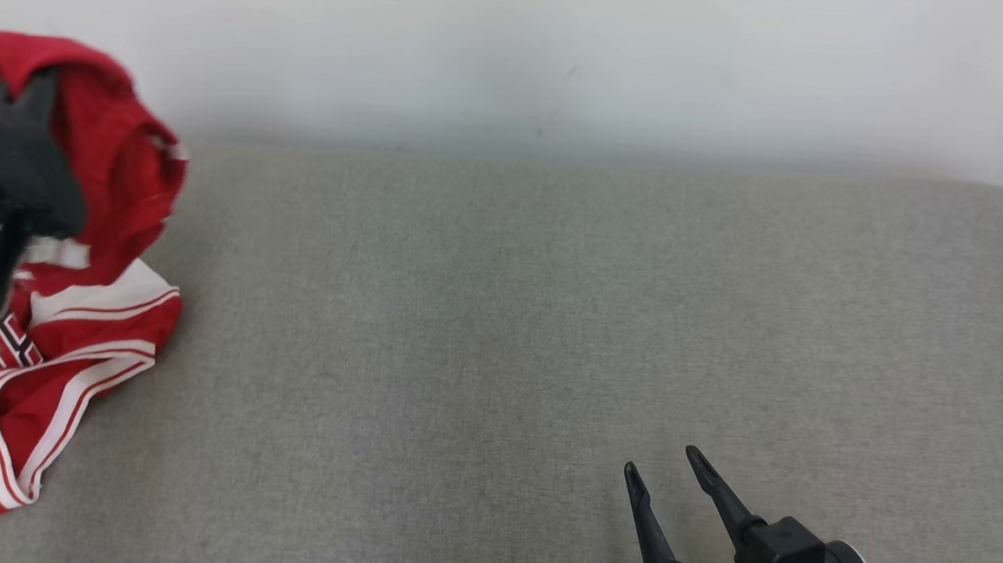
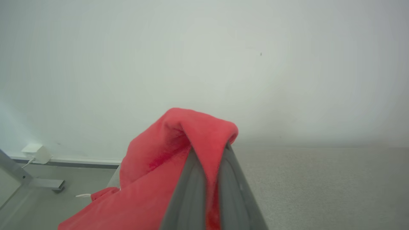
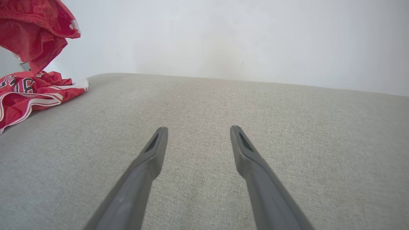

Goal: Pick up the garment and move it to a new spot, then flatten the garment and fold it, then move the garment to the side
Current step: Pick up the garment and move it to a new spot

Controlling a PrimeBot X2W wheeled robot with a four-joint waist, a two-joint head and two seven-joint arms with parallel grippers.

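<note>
I expect the striped cloth (image 1: 97, 346) to stay behind when I carry the red garment, because the garment hangs down to a loose tip (image 3: 35, 70) above the cloth.
A red garment (image 1: 93, 274) with white stripes hangs at the far left of the grey cushion (image 1: 550, 337), above another red and white garment lying on the fabric. My left gripper (image 1: 39, 83) is raised and shut on the garment's top fold, seen closely as red cloth (image 2: 191, 134) pinched between the two fingers (image 2: 188, 188). My right gripper (image 1: 663, 462) stands open low over the cushion's front right, far from the garment (image 3: 35, 41), with nothing between its fingers (image 3: 153, 153).
A pale wall (image 1: 524, 48) rises behind the cushion. Past the cushion's left edge I see floor, a metal leg (image 2: 19, 175) and a small white box (image 2: 35, 151) with a cable at the wall's base.
</note>
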